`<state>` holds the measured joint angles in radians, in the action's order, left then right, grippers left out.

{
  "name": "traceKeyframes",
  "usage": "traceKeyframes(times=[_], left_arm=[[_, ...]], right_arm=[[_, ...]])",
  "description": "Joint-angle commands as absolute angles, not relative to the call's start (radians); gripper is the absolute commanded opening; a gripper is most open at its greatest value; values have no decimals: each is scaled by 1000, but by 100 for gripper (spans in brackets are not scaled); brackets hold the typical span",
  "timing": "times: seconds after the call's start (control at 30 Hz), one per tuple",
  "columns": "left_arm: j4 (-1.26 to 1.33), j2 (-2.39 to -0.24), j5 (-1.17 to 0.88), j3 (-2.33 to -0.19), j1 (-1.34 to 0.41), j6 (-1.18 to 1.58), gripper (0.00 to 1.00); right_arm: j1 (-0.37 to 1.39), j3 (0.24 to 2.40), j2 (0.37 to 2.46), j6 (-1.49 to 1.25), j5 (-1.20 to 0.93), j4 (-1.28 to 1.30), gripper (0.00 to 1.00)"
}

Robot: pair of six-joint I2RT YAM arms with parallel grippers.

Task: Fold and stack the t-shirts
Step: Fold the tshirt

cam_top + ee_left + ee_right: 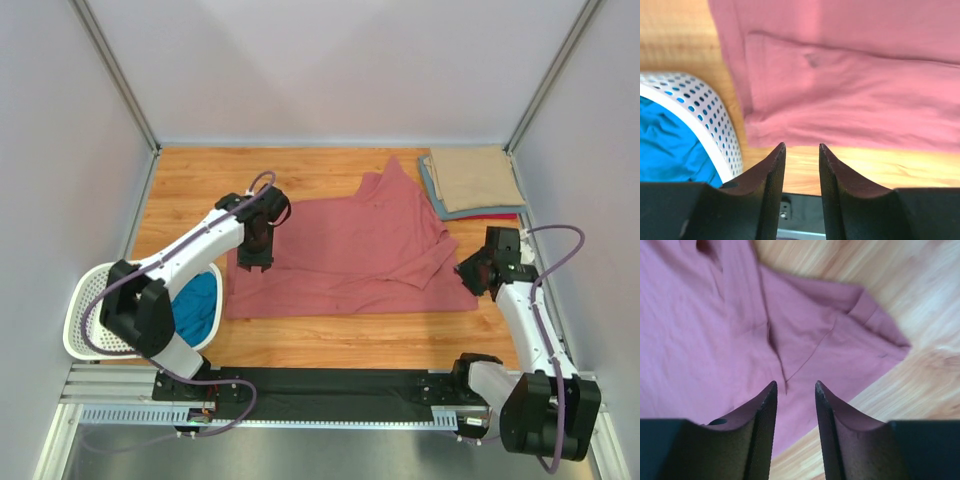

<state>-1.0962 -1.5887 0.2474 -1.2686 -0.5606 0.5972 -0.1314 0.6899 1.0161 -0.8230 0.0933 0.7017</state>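
My right gripper should first pinch the flap's tip (421, 286) and pull it toward the back, because a flap of the t-shirt (430, 268) is folded toward the t-shirt's near edge.
A dusty rose-red t-shirt (350, 255) lies spread on the wooden table, partly folded, one sleeve pointing to the back; it also shows in the left wrist view (850, 85) and the right wrist view (740, 330). My left gripper (252, 264) is open and empty above the shirt's left edge (799, 146). My right gripper (466, 272) is open and empty over the shirt's right edge (794, 384). A stack of folded shirts, tan (472, 177) on grey-blue and red, lies at the back right. A teal blue shirt (197, 305) lies in the basket.
A white perforated basket (85, 300) stands at the front left, also in the left wrist view (705, 117). Grey walls close the table on three sides. A black strip (330, 385) runs along the near edge between the arm bases.
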Motion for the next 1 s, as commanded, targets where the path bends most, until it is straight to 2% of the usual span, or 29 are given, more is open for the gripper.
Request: traceKeyframes(times=[0.0,0.17,0.4,0.97], left_arm=[[-1091,-1477,154,-1316,-558,519,41],[-1017,-1353,80,-1290,-558,486,43],[-1006,-1308,74,-1249,-557,465,44],[-971,-1325,94,-1206,-557,446,44]], right_arm=[[-80,652,1017,-848,-46,681,39],[67,617,1069,-966,-20,627,42],[207,658,1199,-1080,64,597,41],[233,713,1315,-1108,189,598,36]])
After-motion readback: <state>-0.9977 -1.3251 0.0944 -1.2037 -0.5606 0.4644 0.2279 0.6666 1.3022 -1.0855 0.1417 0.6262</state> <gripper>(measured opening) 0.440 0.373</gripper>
